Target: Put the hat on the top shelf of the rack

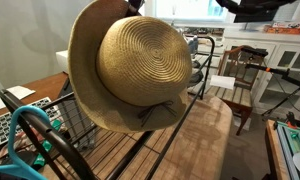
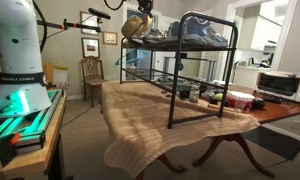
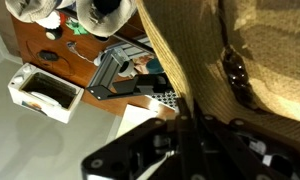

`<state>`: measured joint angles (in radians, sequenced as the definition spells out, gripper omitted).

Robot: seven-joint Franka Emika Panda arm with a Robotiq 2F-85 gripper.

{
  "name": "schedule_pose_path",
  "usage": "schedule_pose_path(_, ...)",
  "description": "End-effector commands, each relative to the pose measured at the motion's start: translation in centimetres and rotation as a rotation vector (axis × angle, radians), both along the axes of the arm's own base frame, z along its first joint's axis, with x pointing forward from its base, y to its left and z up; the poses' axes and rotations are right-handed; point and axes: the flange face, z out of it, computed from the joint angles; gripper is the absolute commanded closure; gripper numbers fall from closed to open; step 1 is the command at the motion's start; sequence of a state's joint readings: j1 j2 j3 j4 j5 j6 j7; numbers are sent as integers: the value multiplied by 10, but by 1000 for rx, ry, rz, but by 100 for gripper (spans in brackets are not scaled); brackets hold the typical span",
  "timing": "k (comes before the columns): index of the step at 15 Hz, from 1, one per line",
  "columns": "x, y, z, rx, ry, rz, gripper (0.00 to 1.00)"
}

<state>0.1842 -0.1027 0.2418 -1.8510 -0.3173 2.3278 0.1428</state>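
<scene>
The hat's lower brim (image 1: pixel 140 122) is above the top shelf's empty end (image 1: pixel 114 150), clear of the sneakers. My gripper should go on lowering it until it rests there, before it lets go.
The tan woven straw hat (image 1: pixel 140 65) hangs tilted on edge, its crown facing the camera, just above the near end of the top shelf of the rack (image 1: pixel 160 150). In an exterior view the hat (image 2: pixel 137 26) sits at the left end of the black rack's top shelf (image 2: pixel 205 45), where grey-blue sneakers (image 2: pixel 195 30) stand. My gripper (image 2: pixel 145 9) holds the hat from above by its brim. In the wrist view the brim (image 3: pixel 240 50) fills the right side and runs down between the dark fingers (image 3: pixel 185 125), which are shut on it.
The rack stands on a wooden table with a tan cloth (image 2: pixel 160 110). Small items lie on the table by the rack's lower tier (image 2: pixel 195 93). A wooden chair (image 2: pixel 92 75) stands beyond the table, a toaster oven (image 2: pixel 280 83) sits at the right, and the robot base (image 2: pixel 20 50) is at the left.
</scene>
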Motion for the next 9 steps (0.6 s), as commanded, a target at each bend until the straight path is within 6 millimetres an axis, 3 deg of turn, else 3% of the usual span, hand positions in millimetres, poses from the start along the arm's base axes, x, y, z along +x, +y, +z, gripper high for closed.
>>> schedule_pose_path(1,21,12,-2,-5,-21,-53,99)
schedule_pose_path(9,53,30,-29,-15,-18,-111,99)
